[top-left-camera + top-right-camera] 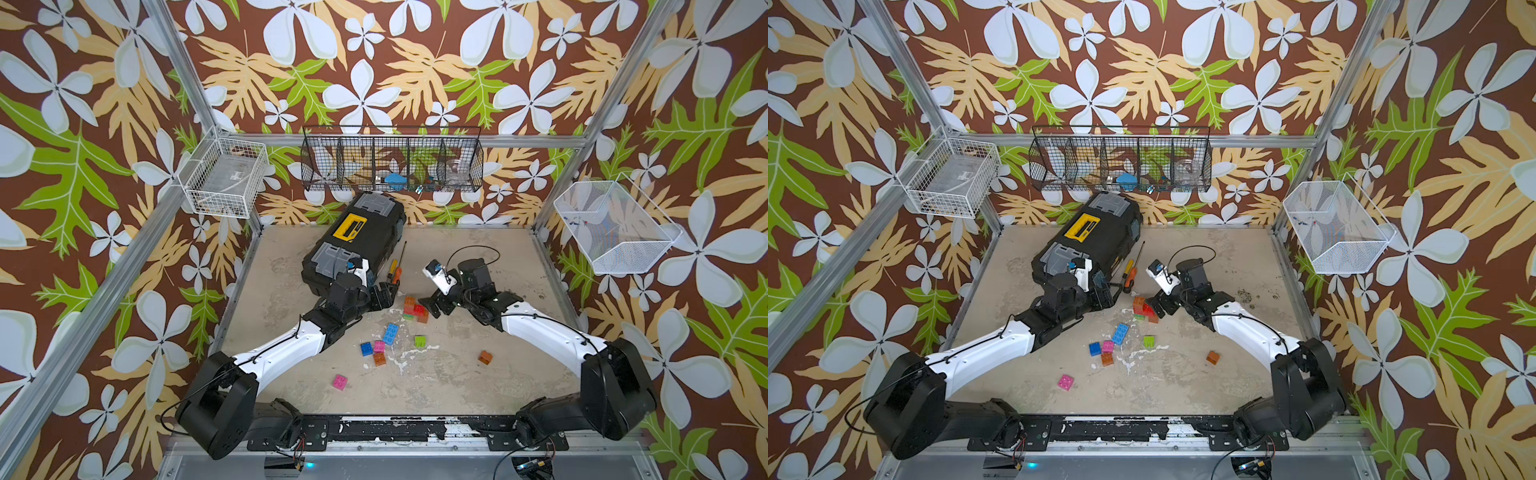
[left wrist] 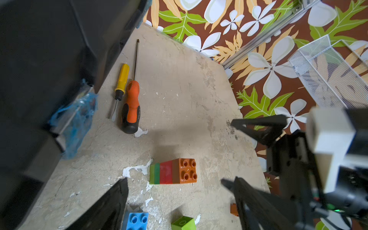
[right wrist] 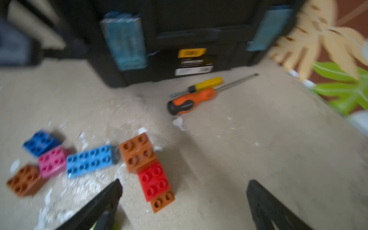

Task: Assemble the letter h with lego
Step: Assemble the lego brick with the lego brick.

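Next, I steady the stack's top [image 3: 138,151] with my left gripper while my right gripper grips the red brick's end, since the lower orange brick [image 3: 162,200] sticks out past it.
No h-shaped assembly shows; the only joined lego is a short stack [image 1: 415,309] of orange, red, green and lime bricks at mid-table. My left gripper [image 1: 387,292] hovers just left of it, open and empty; its wrist view shows the stack [image 2: 173,173] just beyond the jaws of the left gripper [image 2: 174,186]. My right gripper [image 1: 431,305] is just right of the stack, wide open and empty; the red brick [image 3: 154,181] lies near one finger [image 3: 111,191]. Loose bricks lie nearer the front: light-blue long [image 1: 390,333], blue [image 1: 367,348], pink [image 1: 379,345], lime [image 1: 420,341], orange [image 1: 485,356].
A black toolbox [image 1: 357,237] lies at the back left, close to the left arm. Two screwdrivers [image 1: 397,272], one orange [image 2: 130,107] and one yellow [image 2: 121,79], lie beside it. Another pink brick [image 1: 340,381] sits near the front. Wire baskets [image 1: 392,160] hang on the walls.
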`<state>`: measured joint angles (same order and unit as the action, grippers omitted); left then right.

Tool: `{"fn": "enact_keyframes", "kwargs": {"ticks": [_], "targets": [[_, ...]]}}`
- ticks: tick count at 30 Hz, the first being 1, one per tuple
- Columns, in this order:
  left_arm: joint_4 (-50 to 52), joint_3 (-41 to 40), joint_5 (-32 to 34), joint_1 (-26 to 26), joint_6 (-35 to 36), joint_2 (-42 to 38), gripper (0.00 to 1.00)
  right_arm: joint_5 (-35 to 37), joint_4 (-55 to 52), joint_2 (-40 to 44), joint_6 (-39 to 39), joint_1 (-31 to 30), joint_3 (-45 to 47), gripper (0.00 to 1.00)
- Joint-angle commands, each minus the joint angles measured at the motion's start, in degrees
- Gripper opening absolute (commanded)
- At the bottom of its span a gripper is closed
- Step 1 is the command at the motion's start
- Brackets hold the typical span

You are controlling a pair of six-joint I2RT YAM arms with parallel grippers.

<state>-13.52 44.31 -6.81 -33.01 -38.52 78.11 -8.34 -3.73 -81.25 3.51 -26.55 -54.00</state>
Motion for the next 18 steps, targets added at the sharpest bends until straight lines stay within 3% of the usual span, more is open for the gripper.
{"fn": "enact_keyframes", "kwargs": {"ticks": [1, 2, 6, 9, 18], "targets": [[4.23, 2.35, -1.69, -0.03, 3.47, 2.24, 0.87, 17.58, -11.96, 0.84, -33.72, 1.47, -4.47, 1.00], [4.72, 2.84, -1.93, -0.09, 3.92, 2.99, 0.87, 12.53, -13.07, 0.92, -34.80, 2.54, -4.44, 1.00], [7.20, 5.95, -5.12, -0.10, 5.67, 6.86, 0.84, -6.98, -10.98, 1.19, -41.21, 5.01, -0.59, 0.80], [8.11, 6.81, -5.75, -0.66, 7.35, 8.36, 0.84, -13.49, -13.84, -1.92, -40.71, 4.79, -1.43, 0.74], [9.08, 8.72, -4.97, -1.59, 10.32, 12.34, 0.85, -14.48, -14.25, -9.62, -37.67, 2.91, -1.71, 0.74]]}}
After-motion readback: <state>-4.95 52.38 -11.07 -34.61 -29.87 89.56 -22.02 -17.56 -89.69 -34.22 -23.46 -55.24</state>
